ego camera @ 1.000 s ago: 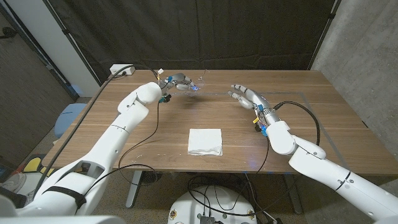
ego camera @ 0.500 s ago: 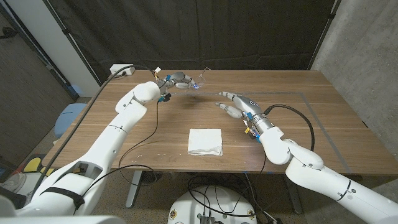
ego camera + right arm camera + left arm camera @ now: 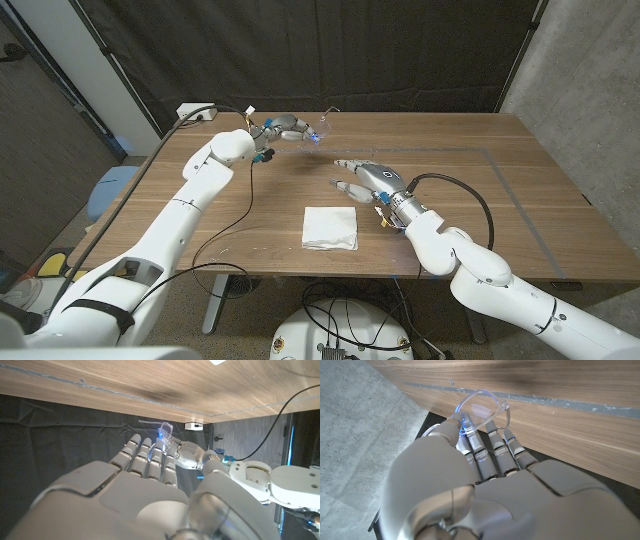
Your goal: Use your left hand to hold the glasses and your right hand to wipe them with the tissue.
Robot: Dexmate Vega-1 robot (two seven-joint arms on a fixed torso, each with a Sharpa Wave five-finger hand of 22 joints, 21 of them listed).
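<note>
The white tissue (image 3: 330, 226) has a loose, layered front edge (image 3: 330, 246). I expect the tissue to bunch up and spread out in crumpled folds when I lift it.
My left hand (image 3: 286, 131) holds the clear glasses (image 3: 318, 131) up above the table's far side. In the left wrist view its fingers (image 3: 490, 445) pinch the glasses (image 3: 482, 409) at one lens. A white tissue (image 3: 331, 228) lies on the table near the front middle. My right hand (image 3: 362, 179) hovers above the table just beyond and to the right of the tissue, fingers apart and empty, pointing toward the left hand. In the right wrist view my right hand (image 3: 145, 470) reaches toward the glasses (image 3: 164, 432) and the left hand (image 3: 190, 455).
A white power box (image 3: 196, 113) with a black cable sits at the table's far left corner. Cables trail across the wooden table (image 3: 520, 200) from both arms. A black curtain hangs behind the table.
My right hand has moved left and toward the front, still open. The left hand with the glasses has stayed nearly still.
</note>
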